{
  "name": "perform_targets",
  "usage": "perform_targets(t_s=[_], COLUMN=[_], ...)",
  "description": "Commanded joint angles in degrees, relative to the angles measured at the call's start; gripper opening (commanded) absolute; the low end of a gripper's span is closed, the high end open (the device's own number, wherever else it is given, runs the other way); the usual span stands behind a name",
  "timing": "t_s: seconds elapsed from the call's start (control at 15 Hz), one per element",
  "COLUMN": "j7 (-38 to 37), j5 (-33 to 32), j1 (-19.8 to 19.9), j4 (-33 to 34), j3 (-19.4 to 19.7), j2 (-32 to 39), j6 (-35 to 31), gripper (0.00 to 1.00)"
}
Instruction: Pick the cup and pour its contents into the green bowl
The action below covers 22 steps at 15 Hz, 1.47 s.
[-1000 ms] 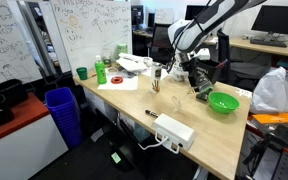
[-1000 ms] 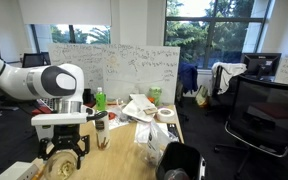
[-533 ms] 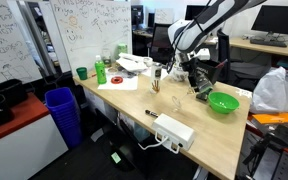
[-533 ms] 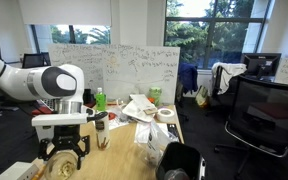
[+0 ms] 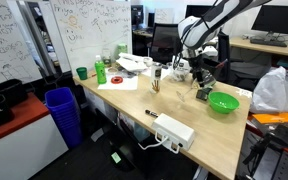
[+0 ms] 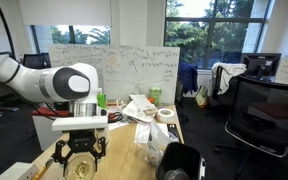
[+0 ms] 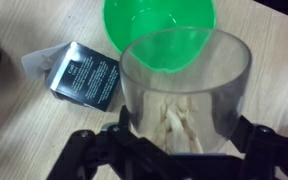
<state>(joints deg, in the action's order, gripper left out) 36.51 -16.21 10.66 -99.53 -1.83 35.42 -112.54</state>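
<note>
I should swing the cup around with my gripper to the bowl's open side (image 7: 259,65) before I tip it, because the dark packet (image 7: 86,76) crowds this side of the green bowl.
In the wrist view my gripper (image 7: 184,140) is shut on the cup (image 7: 189,85), a clear glass held tilted between the two dark fingers (image 7: 124,130). Pale stick-like pieces (image 7: 174,125) lie inside it. The green bowl (image 7: 159,25) sits on the wooden table just beyond the cup's rim, partly seen through the glass. In an exterior view the gripper (image 5: 203,86) hangs over the table just to the side of the green bowl (image 5: 223,102). From the opposite side the arm and gripper (image 6: 81,160) fill the foreground, and I cannot make out the bowl there.
A dark printed packet (image 7: 84,72) lies on the table beside the bowl. A white power strip (image 5: 174,130) sits near the front edge. A small green cup (image 5: 81,72), a green bottle (image 5: 101,72) and papers (image 5: 134,65) stand farther along. A blue bin (image 5: 61,110) is beside the table.
The arm has shifted sideways toward the green bowl, carrying the cup with it. The grip on the cup has not changed.
</note>
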Motion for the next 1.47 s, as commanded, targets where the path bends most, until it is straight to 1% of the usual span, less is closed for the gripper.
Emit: perform_targets(t_s=[0.0, 0.13, 0.33, 0.6, 0.73, 0.8, 0.87, 1.4], j7=[8.7, 13.4, 18.3, 19.2, 19.0, 18.1, 18.1, 18.1], j5=[4.3, 7.7, 13.1, 21.0, 24.4, 21.9, 22.2, 22.1], j1=[3.7, 5.6, 7.1, 7.2, 7.5, 5.7, 5.7, 5.4], j4=[-2.7, -3.3, -5.3, -9.3, -9.9, -8.1, -8.2, -8.2], j3=[-0.5, -0.7, -0.7, -0.2, 0.4, 1.2, 1.4, 1.4], j2=[-2.1, -2.8, -4.1, -6.5, -6.8, -5.1, -5.1, -4.9], j6=[-2.7, -2.5, -1.9, 0.0, 0.8, 0.5, 0.5, 0.4], gripper=[0.64, 0.64, 0.64, 0.64, 0.64, 0.64, 0.89, 0.89])
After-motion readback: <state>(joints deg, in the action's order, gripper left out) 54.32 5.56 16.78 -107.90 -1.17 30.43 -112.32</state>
